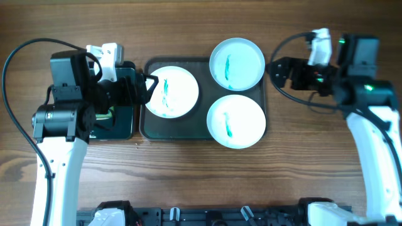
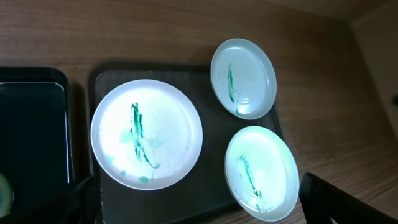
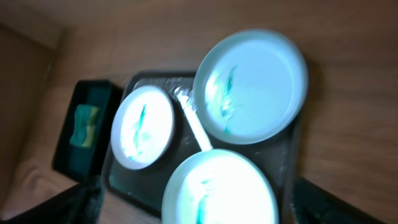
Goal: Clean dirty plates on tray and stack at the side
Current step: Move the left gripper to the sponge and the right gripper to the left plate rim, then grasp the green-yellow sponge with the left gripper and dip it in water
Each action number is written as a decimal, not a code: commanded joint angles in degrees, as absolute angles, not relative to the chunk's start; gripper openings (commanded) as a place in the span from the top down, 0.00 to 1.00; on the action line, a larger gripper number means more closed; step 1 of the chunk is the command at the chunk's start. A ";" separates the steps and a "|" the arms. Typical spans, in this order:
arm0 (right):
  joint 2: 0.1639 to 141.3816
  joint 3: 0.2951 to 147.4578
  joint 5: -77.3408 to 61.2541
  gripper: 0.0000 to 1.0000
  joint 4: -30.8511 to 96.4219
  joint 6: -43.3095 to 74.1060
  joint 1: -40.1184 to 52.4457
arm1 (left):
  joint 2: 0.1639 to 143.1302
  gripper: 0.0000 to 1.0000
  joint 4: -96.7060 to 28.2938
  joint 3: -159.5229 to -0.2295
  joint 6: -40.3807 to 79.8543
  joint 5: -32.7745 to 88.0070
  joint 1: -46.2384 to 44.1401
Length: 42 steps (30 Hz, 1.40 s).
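The sponge point(image 1: 105, 117) lies far from my right gripper, so my left gripper should take the sponge while my right gripper steadies the plate point(image 1: 173, 92) nearest the smaller black tray.
Three white plates, each with a teal smear, lie on the dark tray point(image 1: 204, 130): one at the left point(image 1: 171, 91), one at the back right point(image 1: 237, 63) overhanging the rim, one at the front right point(image 1: 236, 121). My left gripper point(image 1: 149, 85) is open and empty, above the tray's left edge next to the left plate. My right gripper point(image 1: 276, 70) is open and empty, just right of the tray by the back right plate. The left wrist view shows the three plates point(image 2: 147, 134) between its spread fingers point(image 2: 199, 208). The right wrist view, blurred, shows them too point(image 3: 252, 84) above its open fingers point(image 3: 199, 208).
A smaller black tray point(image 1: 119, 129) sits left of the big tray, mostly under my left arm; it also shows in the left wrist view point(image 2: 31, 124). The right wrist view shows a green and yellow sponge point(image 3: 84, 124) in it. Wooden tabletop point(image 1: 301, 144) surrounds everything.
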<state>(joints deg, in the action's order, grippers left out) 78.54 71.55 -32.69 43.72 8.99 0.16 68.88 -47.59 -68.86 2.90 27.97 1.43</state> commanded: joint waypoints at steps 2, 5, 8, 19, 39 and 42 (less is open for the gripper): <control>88.07 76.86 -24.69 0.20 43.83 17.89 14.55 | 69.04 0.00 -46.22 -70.04 2.61 29.93 1.13; 97.73 83.44 -18.83 0.35 45.32 23.44 22.94 | 69.43 0.00 -46.81 -70.04 8.62 22.13 2.22; 107.53 88.18 -14.81 0.54 45.74 28.21 28.05 | 71.16 0.03 -51.35 -70.04 18.50 5.96 5.10; 121.67 88.16 -11.00 0.63 34.83 34.63 31.88 | 85.86 0.08 -52.69 -70.04 18.37 -4.14 6.68; 127.55 88.05 -12.99 0.96 30.79 36.21 32.42 | 101.80 0.33 -41.74 -70.04 5.52 -1.48 16.25; 127.55 88.05 -12.95 0.96 30.59 36.23 32.42 | 108.29 0.35 -40.03 -70.04 3.40 0.64 17.91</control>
